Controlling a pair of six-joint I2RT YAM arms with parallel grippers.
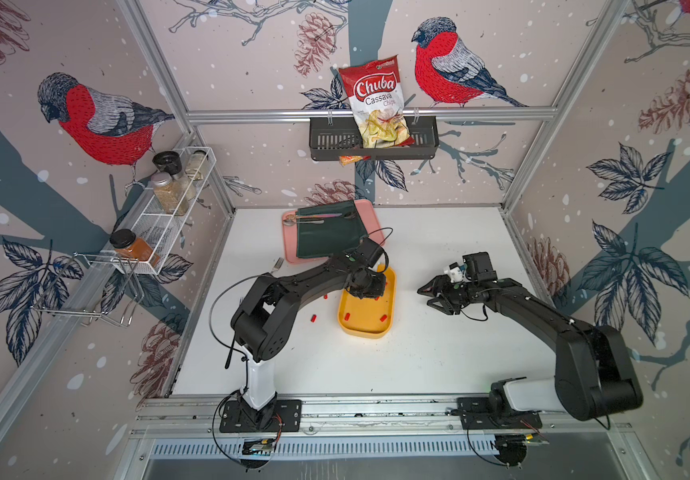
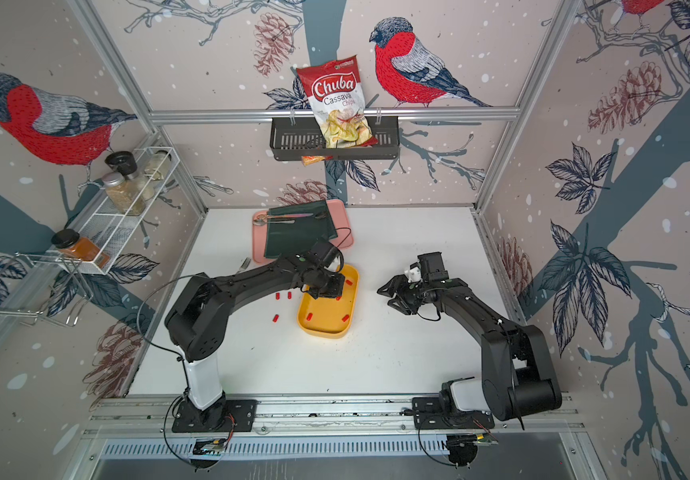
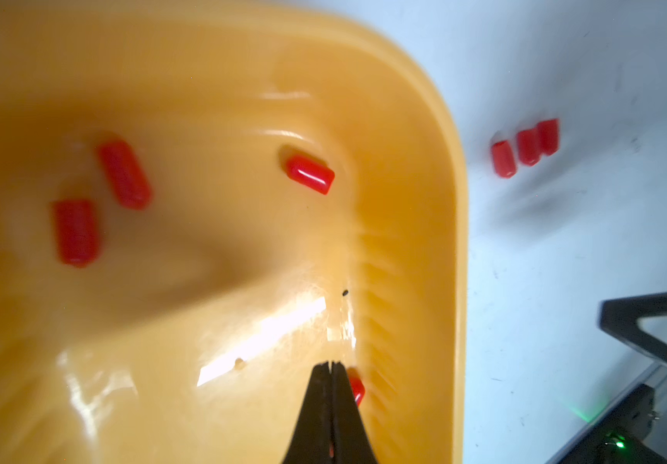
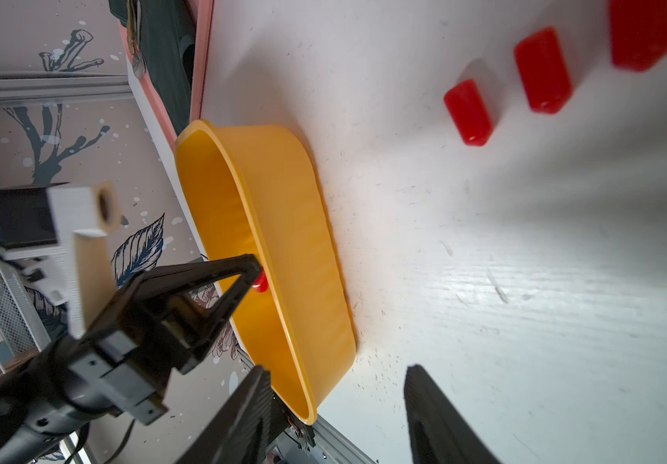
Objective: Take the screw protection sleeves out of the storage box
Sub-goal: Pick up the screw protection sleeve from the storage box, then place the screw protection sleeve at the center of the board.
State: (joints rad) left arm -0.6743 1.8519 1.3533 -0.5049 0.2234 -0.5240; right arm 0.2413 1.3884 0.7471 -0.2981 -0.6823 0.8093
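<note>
My left gripper should keep carrying a red sleeve (image 2: 338, 299) in its shut fingers until it hangs over free table (image 2: 268, 300) beside the sleeves outside the box.
The yellow storage box (image 1: 366, 322) (image 2: 326, 326) stands mid-table. My left gripper (image 1: 371, 294) (image 3: 331, 364) is down inside it and shut, fingertips together. One red sleeve (image 3: 357, 390) lies on the box floor below the fingers, next to the box wall, not between the tips. Three more sleeves (image 3: 310, 174) lie on the box floor. Three sleeves (image 4: 468, 112) rest on the table on the right-arm side of the box, others (image 2: 277, 296) on its left. My right gripper (image 1: 426, 297) (image 4: 338, 368) hovers open just right of the box, holding nothing.
A pink tray (image 1: 289, 245) with a dark green cloth and spoons lies behind the box. A fork (image 1: 277, 264) lies on the table by the left arm. A black wall basket (image 1: 372, 139) holds a chips bag. A wire rack (image 1: 168, 208) with jars hangs on the left wall.
</note>
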